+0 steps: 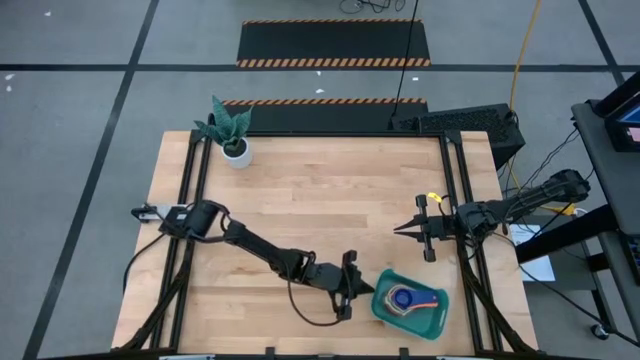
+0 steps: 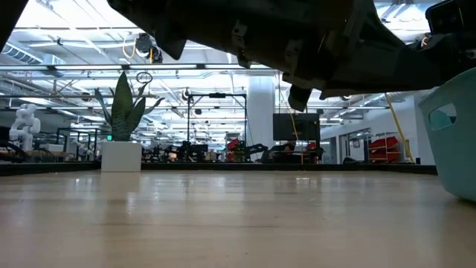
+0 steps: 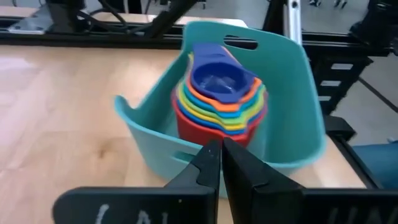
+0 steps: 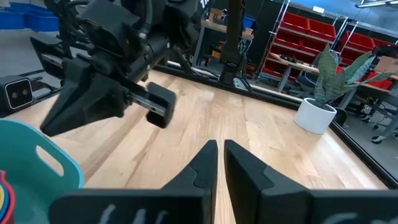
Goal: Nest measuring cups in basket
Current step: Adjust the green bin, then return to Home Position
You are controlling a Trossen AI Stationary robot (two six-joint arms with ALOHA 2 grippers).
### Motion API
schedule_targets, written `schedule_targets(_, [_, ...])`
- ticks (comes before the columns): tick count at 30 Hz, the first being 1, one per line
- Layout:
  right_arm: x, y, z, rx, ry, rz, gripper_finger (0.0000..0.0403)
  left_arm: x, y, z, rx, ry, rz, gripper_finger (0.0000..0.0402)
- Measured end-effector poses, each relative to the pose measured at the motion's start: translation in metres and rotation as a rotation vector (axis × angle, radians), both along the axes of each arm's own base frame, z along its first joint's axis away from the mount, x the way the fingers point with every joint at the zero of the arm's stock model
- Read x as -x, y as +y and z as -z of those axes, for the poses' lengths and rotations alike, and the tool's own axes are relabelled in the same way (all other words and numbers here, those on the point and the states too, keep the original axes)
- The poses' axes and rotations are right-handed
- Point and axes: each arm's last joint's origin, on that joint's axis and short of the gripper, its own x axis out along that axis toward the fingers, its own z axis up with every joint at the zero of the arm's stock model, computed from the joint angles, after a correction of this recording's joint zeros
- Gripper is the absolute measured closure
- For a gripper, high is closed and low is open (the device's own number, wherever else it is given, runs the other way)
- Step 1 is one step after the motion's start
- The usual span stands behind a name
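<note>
Next, I move my left gripper to the basket side's front end [image 1: 376, 314] and push the basket straight, because the teal basket [image 1: 411, 304] sits at a slant to the table's front edge.
The teal basket [image 1: 432, 322] sits near the table's front edge, right of centre, and shows close up as the basket [image 3: 289, 68] in the left wrist view. Inside it stands a nested stack of measuring cups [image 3: 219, 106], a blue one on top, with orange, yellow, green and red rims below. My left gripper [image 3: 221, 163] hovers shut just outside the basket's left wall, holding nothing; it shows as my left gripper [image 1: 368, 290] from above. My right gripper [image 1: 398, 229] waits shut at the table's right side, above the wood.
A white pot with a green plant [image 1: 232, 135] stands at the table's far left corner. Black frame rails run along both table sides [image 1: 455, 180]. Bare wood lies between the two arms.
</note>
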Motion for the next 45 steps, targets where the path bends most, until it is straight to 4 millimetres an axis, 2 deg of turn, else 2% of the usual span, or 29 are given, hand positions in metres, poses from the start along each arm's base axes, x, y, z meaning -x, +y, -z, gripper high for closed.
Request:
schedule_targets(7, [0.0,0.0,0.0,-0.001,-0.001,0.001,0.0383,0.008,-0.019,0.0,0.026,0.003,0.03,0.0383])
schedule_targets(13, [0.0,0.0,-0.001,-0.003,-0.008,0.001,0.0383,0.012,-0.03,-0.002,0.003,-0.032,-0.035,0.0383])
schedule_targets(17, [0.0,0.0,-0.001,-0.005,-0.013,0.001,0.0383,0.012,-0.029,0.014,-0.052,-0.018,-0.177,0.0383])
schedule_targets(22, [0.0,0.0,-0.002,-0.013,-0.015,0.002,0.0383,0.004,-0.024,0.033,0.02,-0.033,-0.218,0.0383])
schedule_targets(30, [0.0,0.0,-0.001,-0.011,-0.012,0.001,0.0383,-0.029,-0.042,0.047,0.075,-0.087,-0.134,0.0383])
schedule_targets(33, [0.0,0.0,-0.001,-0.011,-0.011,0.001,0.0383,-0.035,-0.049,0.056,0.06,-0.077,-0.113,0.0383])
schedule_targets(38, [0.0,0.0,-0.001,-0.01,-0.008,0.001,0.0383,-0.035,-0.055,0.049,0.076,-0.066,-0.073,0.0383])
schedule_targets(45, [0.0,0.0,-0.001,-0.022,-0.006,0.0,0.0383,-0.027,-0.069,0.052,0.09,-0.006,0.041,0.0383])
